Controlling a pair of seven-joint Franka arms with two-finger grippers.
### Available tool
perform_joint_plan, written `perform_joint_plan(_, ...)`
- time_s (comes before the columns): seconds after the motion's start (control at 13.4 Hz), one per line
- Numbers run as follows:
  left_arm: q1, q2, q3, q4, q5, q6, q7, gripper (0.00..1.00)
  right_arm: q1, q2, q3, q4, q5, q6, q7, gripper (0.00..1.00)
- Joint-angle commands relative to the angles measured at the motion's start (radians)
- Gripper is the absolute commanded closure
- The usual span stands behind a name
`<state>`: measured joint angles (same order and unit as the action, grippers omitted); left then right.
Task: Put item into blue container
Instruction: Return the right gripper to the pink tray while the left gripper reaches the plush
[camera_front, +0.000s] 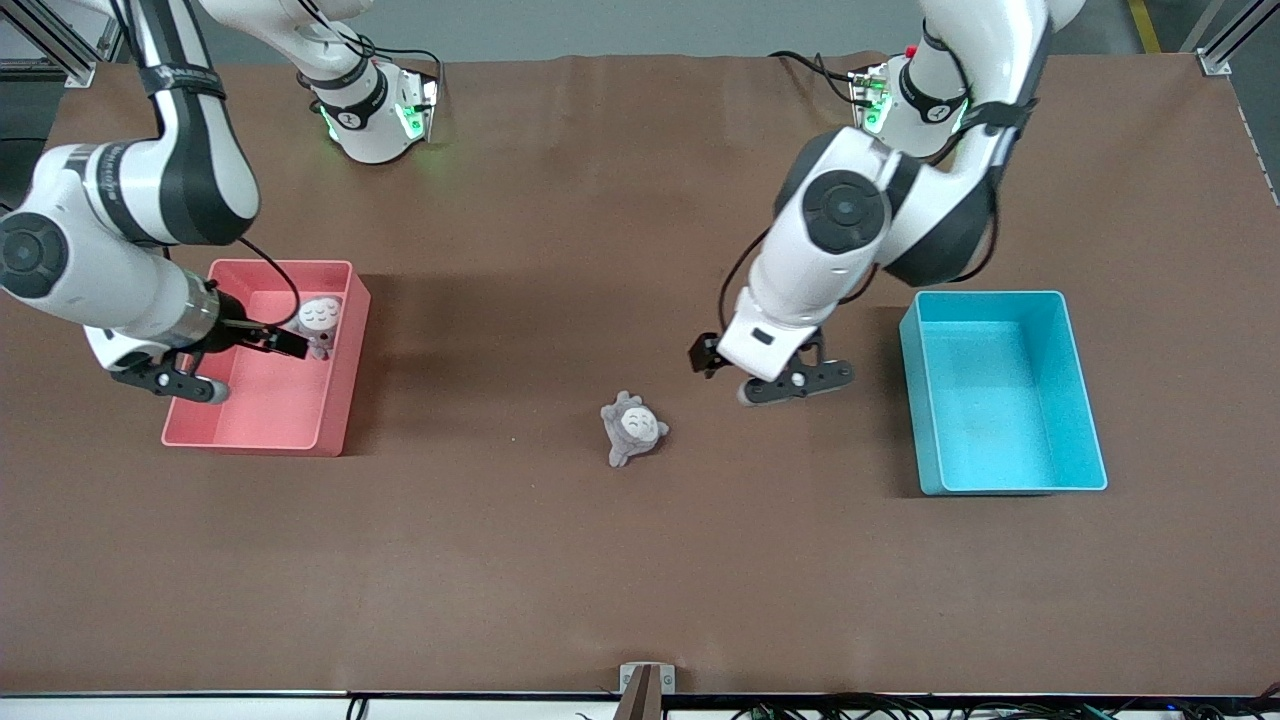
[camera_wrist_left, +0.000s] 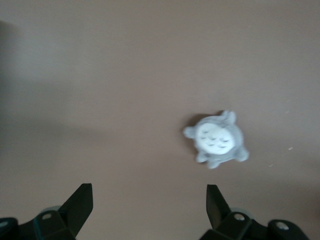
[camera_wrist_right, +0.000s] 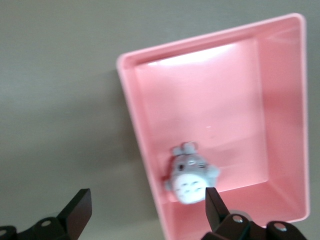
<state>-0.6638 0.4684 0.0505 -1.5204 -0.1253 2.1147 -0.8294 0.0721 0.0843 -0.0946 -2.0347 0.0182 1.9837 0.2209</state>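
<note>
The grey plush toy (camera_front: 632, 428) lies free in front of the left gripper's open fingers, so the robot should keep moving down toward it until the fingers are on both sides of its body (camera_front: 637, 424).
A small grey plush toy (camera_front: 633, 428) with a white belly lies on the brown table near the middle; the left wrist view shows the toy (camera_wrist_left: 217, 140) too. My left gripper (camera_front: 755, 372) hangs open above the table between the toy and the blue container (camera_front: 1085, 400), with nothing between its fingers (camera_wrist_left: 148, 195). The container looks empty and stands toward the left arm's end. My right gripper (camera_front: 235, 365) is open over the pink bin (camera_front: 345, 330), holding nothing (camera_wrist_right: 146, 197).
A second grey plush toy (camera_front: 318, 322) sits inside the pink bin (camera_wrist_right: 295, 150) at its end farther from the front camera; the right wrist view shows that toy (camera_wrist_right: 190, 175) as well. Brown table surface lies between the two bins.
</note>
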Motion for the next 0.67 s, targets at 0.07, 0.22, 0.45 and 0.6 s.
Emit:
perform_joint_plan(0.07, -0.069, 0.130, 0.012, 0.063, -0.017, 0.166, -0.140, 0.00, -0.101, -0.127, 0.026, -0.226, -0.008, 0.107, -0.041, 0.00)
perform_joint_plan(0.22, -0.097, 0.197, 0.012, 0.081, -0.016, 0.267, -0.178, 0.00, -0.116, -0.155, 0.024, -0.324, -0.003, 0.186, -0.025, 0.00)
perform_joint_plan(0.45, -0.117, 0.263, 0.012, 0.086, -0.016, 0.355, -0.180, 0.00, -0.143, -0.150, 0.026, -0.424, -0.001, 0.309, 0.044, 0.00)
perform_joint_plan(0.6, -0.125, 0.297, 0.012, 0.088, -0.017, 0.411, -0.180, 0.00, -0.140, -0.144, 0.027, -0.476, -0.001, 0.397, 0.061, 0.00)
